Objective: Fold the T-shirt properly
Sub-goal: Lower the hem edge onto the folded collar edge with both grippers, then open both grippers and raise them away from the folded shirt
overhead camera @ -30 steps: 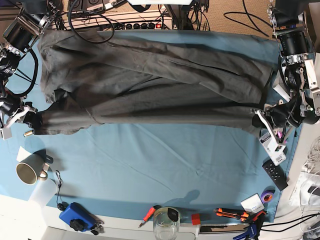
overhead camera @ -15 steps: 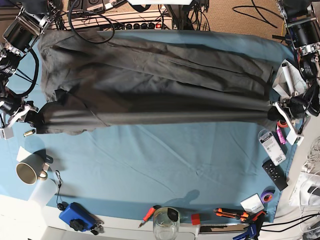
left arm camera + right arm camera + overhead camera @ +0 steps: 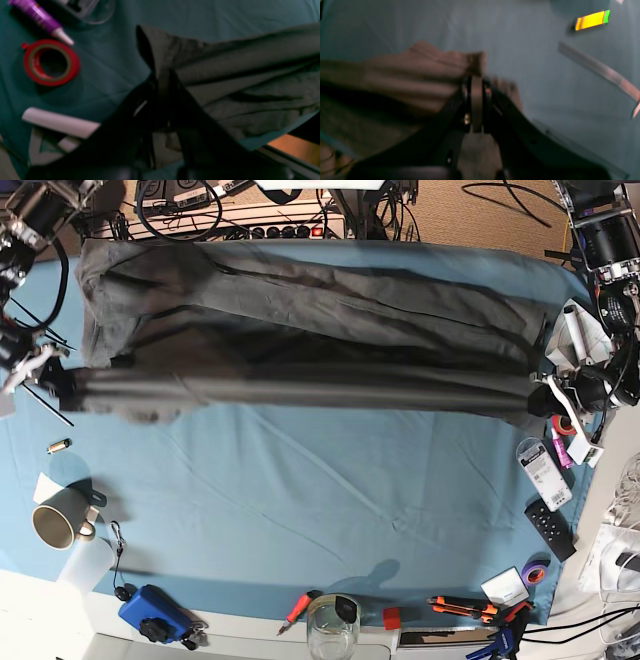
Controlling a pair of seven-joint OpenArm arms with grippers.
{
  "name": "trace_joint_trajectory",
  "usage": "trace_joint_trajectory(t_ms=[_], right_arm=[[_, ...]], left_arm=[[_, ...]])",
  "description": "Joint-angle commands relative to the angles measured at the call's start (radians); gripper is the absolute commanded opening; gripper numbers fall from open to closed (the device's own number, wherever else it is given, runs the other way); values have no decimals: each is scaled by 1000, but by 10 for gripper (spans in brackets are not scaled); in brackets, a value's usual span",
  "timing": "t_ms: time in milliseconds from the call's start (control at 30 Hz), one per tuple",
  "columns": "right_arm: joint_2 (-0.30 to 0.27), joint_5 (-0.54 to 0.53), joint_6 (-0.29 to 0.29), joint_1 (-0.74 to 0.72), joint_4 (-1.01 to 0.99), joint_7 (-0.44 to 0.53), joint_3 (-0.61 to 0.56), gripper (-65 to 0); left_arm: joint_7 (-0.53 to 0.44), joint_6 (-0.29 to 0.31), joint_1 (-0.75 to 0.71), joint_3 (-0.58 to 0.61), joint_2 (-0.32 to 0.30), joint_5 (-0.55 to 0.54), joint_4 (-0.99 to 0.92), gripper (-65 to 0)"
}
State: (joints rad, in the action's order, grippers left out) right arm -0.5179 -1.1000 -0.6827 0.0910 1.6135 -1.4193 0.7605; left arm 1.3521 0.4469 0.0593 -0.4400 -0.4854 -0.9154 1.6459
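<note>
My right gripper should go on laying its corner onto the near layer (image 3: 114,327) and let go there, because the T-shirt's far edge (image 3: 310,392) is tight and straight between both grippers.
The dark grey-brown garment (image 3: 320,310) lies spread across the half of the light blue tablecloth (image 3: 320,490) near my base. Its far edge is pulled taut in a straight band between the two grippers. My left gripper (image 3: 553,395) at the right side is shut on one corner of the T-shirt (image 3: 237,82); the left wrist view shows the left gripper (image 3: 162,82) pinching bunched cloth. My right gripper (image 3: 62,380) at the left side is shut on the other corner. The right wrist view shows the right gripper (image 3: 476,85) clamping the T-shirt (image 3: 407,75).
A red tape roll (image 3: 51,62), a purple tube (image 3: 37,16) and white packaging (image 3: 60,122) lie close by the left gripper. A mug (image 3: 58,525), a blue device (image 3: 155,612), a glass jar (image 3: 332,625), a remote (image 3: 550,530) and hand tools (image 3: 470,608) line the far edge of the table.
Both grippers have carried the T-shirt's far edge toward my base. The cloth between them has tightened into a straight band.
</note>
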Motion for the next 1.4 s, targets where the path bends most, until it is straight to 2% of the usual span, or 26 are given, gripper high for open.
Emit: trace_joint_trajectory(t_ms=[0, 100, 600, 867, 967, 1033, 1133, 1367], right_arm=[[-30, -25, -6, 3, 16, 23, 20, -650], [-30, -43, -6, 40, 16, 23, 32, -650], [-28, -59, -6, 148, 16, 23, 34, -650], [-27, -58, -6, 147, 16, 23, 34, -650], [-27, -59, -6, 148, 16, 23, 34, -650], [-27, -58, -6, 148, 16, 23, 34, -599], [-28, -59, -6, 148, 16, 23, 34, -526], [-28, -80, -5, 198, 16, 23, 34, -509]], left_arm=[[-2, 1, 6, -9, -24, -27, 19, -650], [11, 19, -17, -9, -21, -48, 20, -650], [9, 20, -182, -9, -17, -49, 158, -650], [-25, 22, -188, -8, 6, 25, 158, -650], [-25, 21, -204, -8, 6, 25, 158, -542], [-25, 19, -223, -8, 6, 24, 158, -489], [-25, 6, -247, -8, 6, 24, 158, -477], [-38, 7, -257, -8, 6, 25, 159, -477]])
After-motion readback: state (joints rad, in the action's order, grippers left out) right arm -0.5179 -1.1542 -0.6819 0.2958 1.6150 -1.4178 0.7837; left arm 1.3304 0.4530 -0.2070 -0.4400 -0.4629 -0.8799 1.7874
